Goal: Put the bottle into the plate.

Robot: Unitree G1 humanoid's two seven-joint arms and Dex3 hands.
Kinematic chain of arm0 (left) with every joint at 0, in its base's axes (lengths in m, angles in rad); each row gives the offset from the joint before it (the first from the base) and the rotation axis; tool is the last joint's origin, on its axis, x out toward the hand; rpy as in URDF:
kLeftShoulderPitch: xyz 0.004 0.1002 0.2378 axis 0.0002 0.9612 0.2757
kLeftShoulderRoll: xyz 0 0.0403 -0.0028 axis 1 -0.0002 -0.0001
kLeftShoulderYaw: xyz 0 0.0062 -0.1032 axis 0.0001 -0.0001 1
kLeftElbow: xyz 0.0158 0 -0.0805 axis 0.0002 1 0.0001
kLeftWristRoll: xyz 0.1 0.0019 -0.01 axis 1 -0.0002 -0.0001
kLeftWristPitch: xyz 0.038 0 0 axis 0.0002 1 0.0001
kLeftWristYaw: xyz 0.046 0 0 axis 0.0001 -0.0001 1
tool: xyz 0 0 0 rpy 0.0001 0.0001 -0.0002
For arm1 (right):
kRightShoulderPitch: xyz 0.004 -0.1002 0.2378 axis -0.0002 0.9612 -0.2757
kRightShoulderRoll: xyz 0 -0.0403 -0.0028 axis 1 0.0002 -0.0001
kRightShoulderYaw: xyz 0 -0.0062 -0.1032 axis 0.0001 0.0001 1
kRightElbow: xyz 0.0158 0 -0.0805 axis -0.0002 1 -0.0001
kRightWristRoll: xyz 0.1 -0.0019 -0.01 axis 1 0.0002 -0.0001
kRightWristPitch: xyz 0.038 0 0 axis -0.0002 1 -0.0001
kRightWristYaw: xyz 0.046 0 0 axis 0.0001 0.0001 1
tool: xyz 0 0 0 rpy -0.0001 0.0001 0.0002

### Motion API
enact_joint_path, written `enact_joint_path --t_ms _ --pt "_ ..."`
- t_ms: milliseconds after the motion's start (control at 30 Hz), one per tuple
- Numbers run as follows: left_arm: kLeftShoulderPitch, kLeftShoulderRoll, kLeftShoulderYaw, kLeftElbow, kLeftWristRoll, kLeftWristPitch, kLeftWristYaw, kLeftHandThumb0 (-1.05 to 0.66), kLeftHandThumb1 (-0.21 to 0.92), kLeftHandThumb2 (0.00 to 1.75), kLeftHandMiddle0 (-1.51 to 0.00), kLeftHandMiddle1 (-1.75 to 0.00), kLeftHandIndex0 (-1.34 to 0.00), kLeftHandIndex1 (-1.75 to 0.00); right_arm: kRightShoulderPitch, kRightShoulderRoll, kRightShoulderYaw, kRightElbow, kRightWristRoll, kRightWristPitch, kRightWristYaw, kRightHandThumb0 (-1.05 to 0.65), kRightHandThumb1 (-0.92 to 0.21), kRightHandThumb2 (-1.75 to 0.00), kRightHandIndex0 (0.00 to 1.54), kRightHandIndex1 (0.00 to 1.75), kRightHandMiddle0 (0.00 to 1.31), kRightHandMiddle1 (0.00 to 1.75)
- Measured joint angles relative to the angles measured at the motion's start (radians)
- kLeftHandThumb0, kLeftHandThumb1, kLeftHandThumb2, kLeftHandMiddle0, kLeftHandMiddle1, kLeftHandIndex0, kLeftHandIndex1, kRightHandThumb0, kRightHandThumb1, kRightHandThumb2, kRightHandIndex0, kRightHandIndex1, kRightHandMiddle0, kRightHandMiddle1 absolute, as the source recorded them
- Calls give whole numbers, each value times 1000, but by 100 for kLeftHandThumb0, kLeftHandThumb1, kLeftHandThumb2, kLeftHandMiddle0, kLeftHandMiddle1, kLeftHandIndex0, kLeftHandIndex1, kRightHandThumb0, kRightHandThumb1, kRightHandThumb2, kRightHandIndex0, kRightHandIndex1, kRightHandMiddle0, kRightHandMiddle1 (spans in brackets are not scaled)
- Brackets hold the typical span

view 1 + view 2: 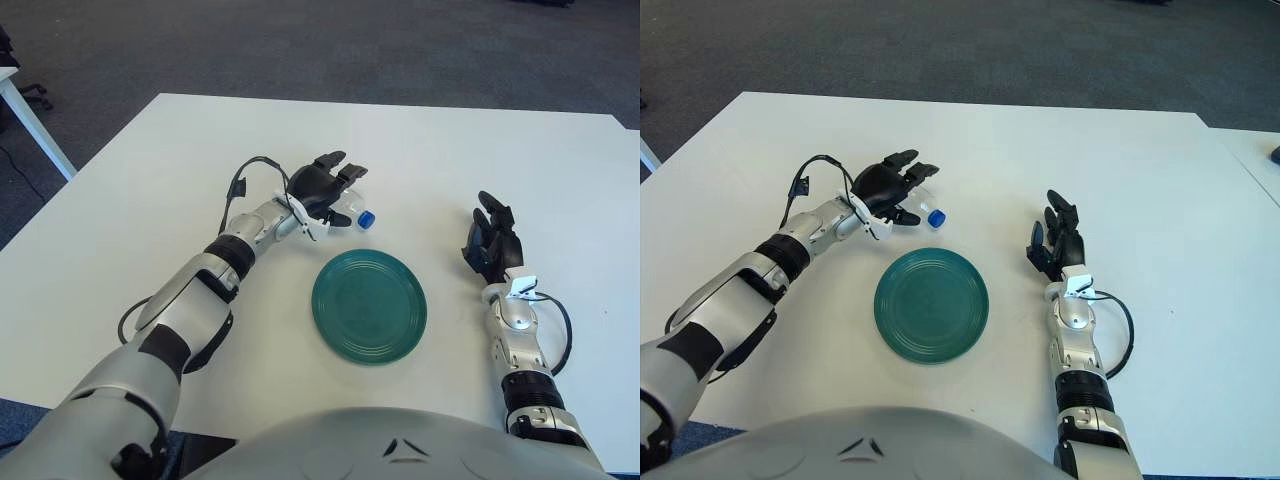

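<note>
The green plate's rim (368,254) goes around a wide space. The bottle (352,208) will lie on its side across the plate, with its cap on the rim, when I lower it.
A clear plastic bottle (360,213) with a blue cap lies on its side on the white table (180,160), just beyond the upper left rim of the green plate (369,305). My left hand (338,192) reaches over the bottle's body. Its fingers are spread on the far side and its thumb is on the near side, and they are not closed tight on it. Most of the bottle is hidden under the hand; only the cap end shows. My right hand (492,238) shows to the right of the plate, with relaxed fingers holding nothing.
The plate holds nothing and sits near the table's front middle. A black cable (250,172) loops off my left wrist. Another cable (560,330) loops beside my right forearm. Dark carpet lies beyond the table's far edge.
</note>
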Motion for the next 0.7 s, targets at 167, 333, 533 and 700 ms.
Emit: enact_joint_path --t_ms 167,333,533,700 --pt "-12 -10 -5 91 -5 -29 17 -105 92 67 -16 0 0 -43 0 0 -2 0 0 0 2 -65 -92 -78 22 0 0 57" --pt "-17 -26 -8 157 -19 -44 34 -105 92 67 -16 0 0 -42 2 -3 -4 0 -2 -2 5 -65 -92 -79 22 0 0 56" --pt "-34 -59 -18 204 -34 -48 43 -105 92 65 -14 0 0 -38 8 -17 -7 0 -3 -6 12 -64 -92 -82 22 0 0 54" --pt "-38 -87 -28 229 -43 -49 49 -105 92 60 -12 0 0 -36 13 -24 -8 -1 -3 -11 21 -65 -92 -83 22 0 0 53"
